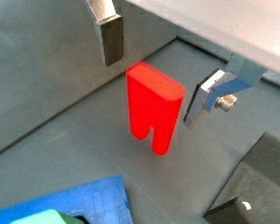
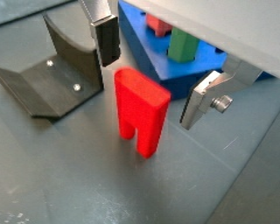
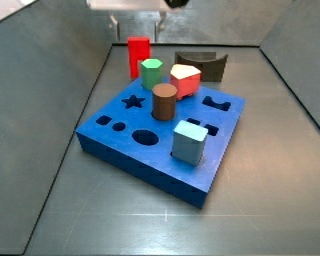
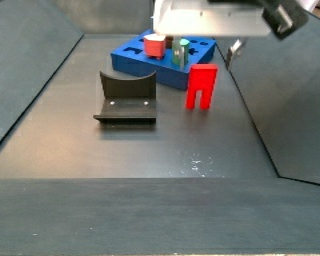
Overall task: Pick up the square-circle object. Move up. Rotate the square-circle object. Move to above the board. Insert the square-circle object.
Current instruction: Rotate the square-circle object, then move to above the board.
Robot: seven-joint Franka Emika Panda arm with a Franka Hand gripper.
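Note:
I expect the square-circle object's legs [image 3: 139,55] to sink into the neighbouring square and round holes until hidden when I lower it, since a slot [image 1: 152,134] splits its foot.
The square-circle object [image 1: 152,103] is a tall, slim bright-red block with a slot in its foot. It stands upright on the grey floor beside the board [image 2: 166,68], and both side views show it [image 3: 137,55] [image 4: 202,86]. My gripper [image 1: 157,70] [image 2: 153,70] hangs open just above it. One of the fingers [image 1: 111,39] is off one narrow edge and the other finger [image 1: 206,96] off the opposite edge. Neither touches the block. The board [image 3: 123,138] is a thick blue slab with cut-out holes.
Several pegs stand in the board: a green one [image 3: 151,72], a squat red one with a white top [image 3: 186,80], a brown cylinder [image 3: 164,100] and a pale blue block [image 3: 190,141]. The dark fixture [image 4: 127,97] [image 2: 49,74] stands close by. Grey walls enclose the floor.

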